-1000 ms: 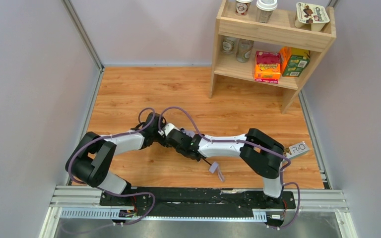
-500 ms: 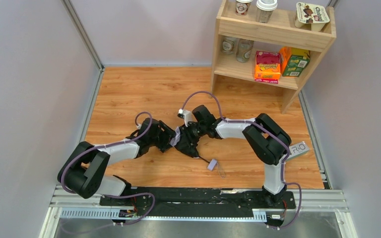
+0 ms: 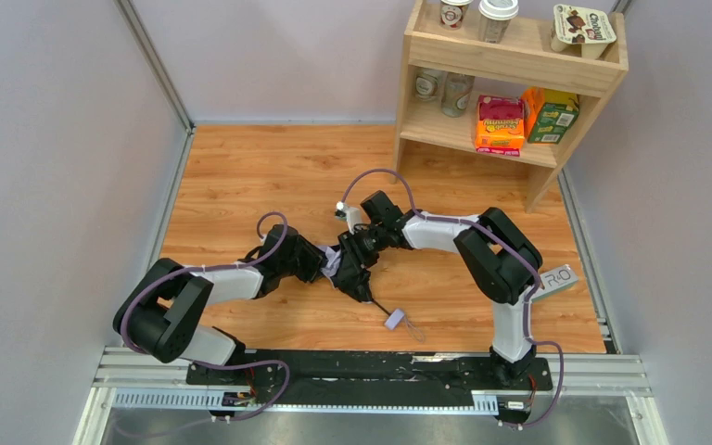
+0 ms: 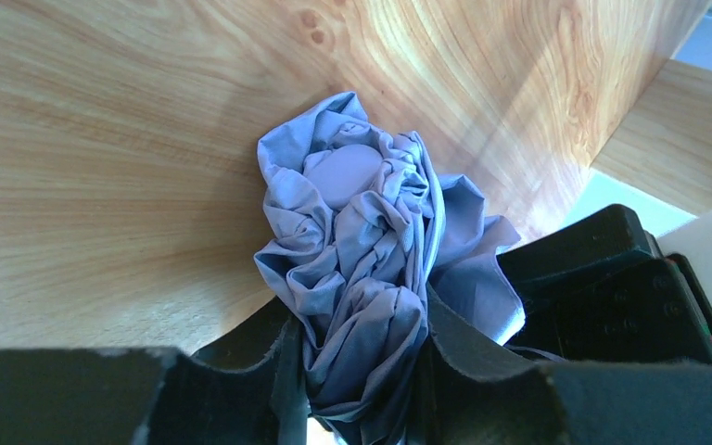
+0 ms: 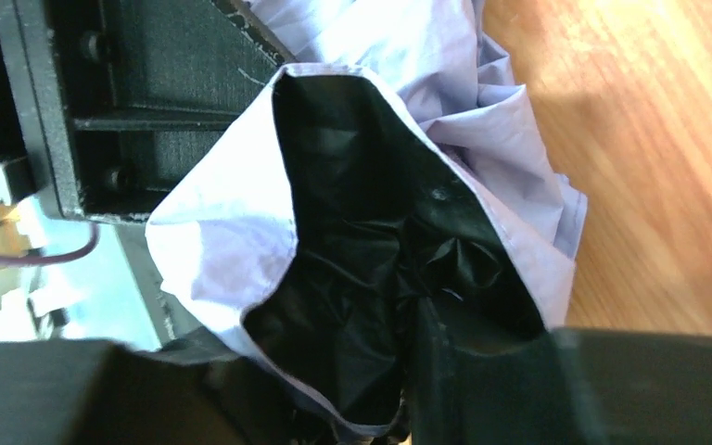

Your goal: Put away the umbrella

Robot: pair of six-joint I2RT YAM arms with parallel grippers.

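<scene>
My right gripper is pinching the flap with its black lining gaping open [image 5: 380, 241]. It should let go and gather the lavender fabric closer to my left gripper [image 5: 399, 51].
The umbrella [image 3: 336, 263] lies crumpled on the wooden floor between my two grippers. Its slim black shaft runs toward the near side and ends at a small lavender strap tab [image 3: 396, 320]. My left gripper [image 3: 320, 263] comes from the left and is shut on the bunched lavender fabric [image 4: 357, 232], which fills the gap between its fingers [image 4: 464, 348]. My right gripper [image 3: 359, 252] reaches in from the far right. Its wrist view shows the umbrella's [image 5: 241, 241] pale outer cloth and black lining pinched at the right gripper [image 5: 329, 375].
A wooden shelf [image 3: 510, 69] stands at the back right with cups, an orange box [image 3: 501, 123] and a green box [image 3: 552, 115]. A small grey label plate [image 3: 556, 276] lies by the right arm. Grey walls close both sides; a metal rail [image 3: 371, 371] runs along the near edge.
The right arm has moved slightly and still reaches in from the right. The left gripper drew back a little and re-closed on the fabric. The strap tab shifted slightly.
</scene>
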